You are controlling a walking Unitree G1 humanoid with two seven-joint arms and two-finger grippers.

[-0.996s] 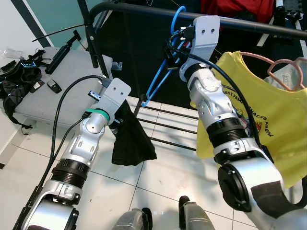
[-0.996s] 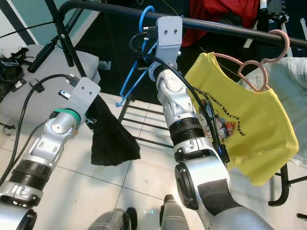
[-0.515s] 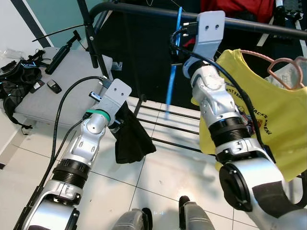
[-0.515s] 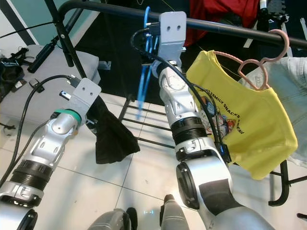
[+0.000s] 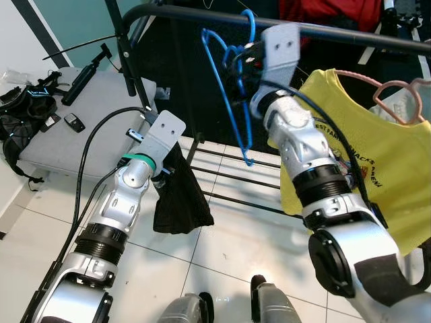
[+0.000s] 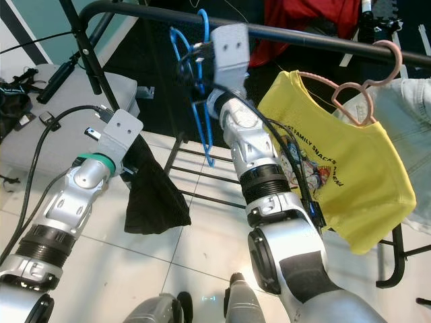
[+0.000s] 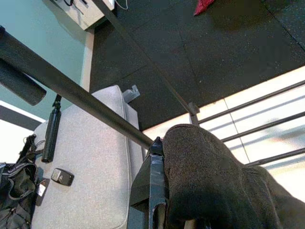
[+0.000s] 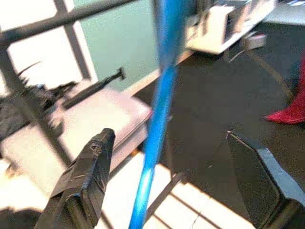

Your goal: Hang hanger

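Note:
My gripper will lift the blue hanger (image 5: 225, 94) away, and the hanger should come off right away because the hook (image 5: 252, 19) just curves over the black rail.
A blue hanger (image 5: 226, 81) dangles with its hook (image 5: 250, 16) at the black rail (image 5: 188, 12) of a clothes rack. My right gripper (image 8: 170, 136) is raised to the rail just right of the hanger. It is open, and the blurred blue hanger (image 8: 159, 114) runs between its two fingers (image 8: 90, 167) without being pinched. My left gripper (image 5: 165, 176) is lower, left of the rack, and shut on a black cloth (image 5: 180, 198) that droops from it. That black cloth (image 7: 209, 181) bulges over the left fingers (image 7: 155, 191).
A yellow T-shirt (image 5: 377, 155) on a pink hanger (image 5: 397, 94) hangs on the rail to the right. A red garment (image 5: 330, 10) lies behind. A grey bench (image 5: 67, 128) at left holds a remote, a pump and a black bag. Low rack bars (image 5: 236, 178) cross the tiled floor.
The blue hanger has turned from edge-on to broadside and swung left. My right wrist shifted slightly left at the rail. The black cloth sways a little in my left gripper.

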